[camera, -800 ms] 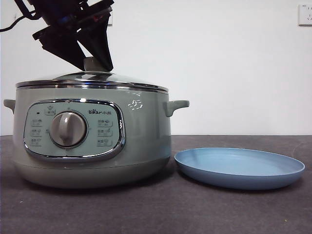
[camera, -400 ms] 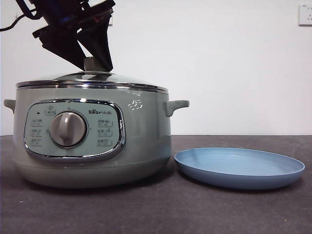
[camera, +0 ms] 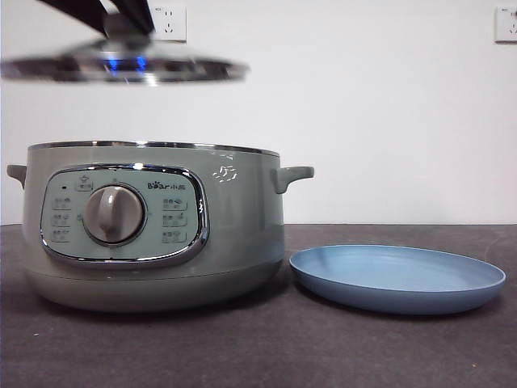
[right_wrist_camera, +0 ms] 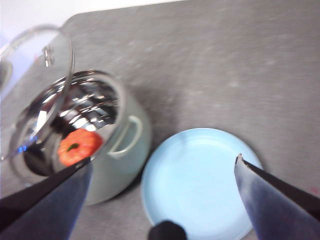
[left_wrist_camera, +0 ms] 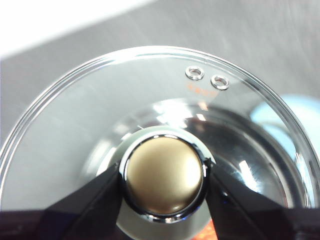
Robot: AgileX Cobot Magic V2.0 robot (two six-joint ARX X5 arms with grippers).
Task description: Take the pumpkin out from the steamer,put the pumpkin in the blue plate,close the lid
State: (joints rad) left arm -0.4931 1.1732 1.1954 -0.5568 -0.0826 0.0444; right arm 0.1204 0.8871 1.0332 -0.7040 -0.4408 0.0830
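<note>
I expect the orange-red pumpkin point(right_wrist_camera: 81, 144) to stay upright when I lower it into the blue plate, because it rests in the steamer with its green stem point(right_wrist_camera: 73, 147) up.
My left gripper point(left_wrist_camera: 162, 181) is shut on the knob point(left_wrist_camera: 163, 175) of the glass lid point(camera: 121, 68) and holds it in the air, well above the sage-green steamer point(camera: 153, 226). In the front view only the jaw tips point(camera: 121, 12) show at the top edge. The steamer stands open. The orange-red pumpkin point(right_wrist_camera: 78, 146) lies inside it, seen in the right wrist view under the lifted lid point(right_wrist_camera: 35, 85). The blue plate point(camera: 396, 277) lies right of the steamer and is bare. My right gripper point(right_wrist_camera: 162, 200) is open, high above the plate point(right_wrist_camera: 200, 182).
The dark grey table point(camera: 258, 347) runs in front of the steamer and the plate. A white wall with two sockets point(camera: 506, 24) stands behind.
The left gripper has lifted the lid up and to the left off the steamer; it was resting on the rim half a second ago. The steamer and the plate have not moved.
</note>
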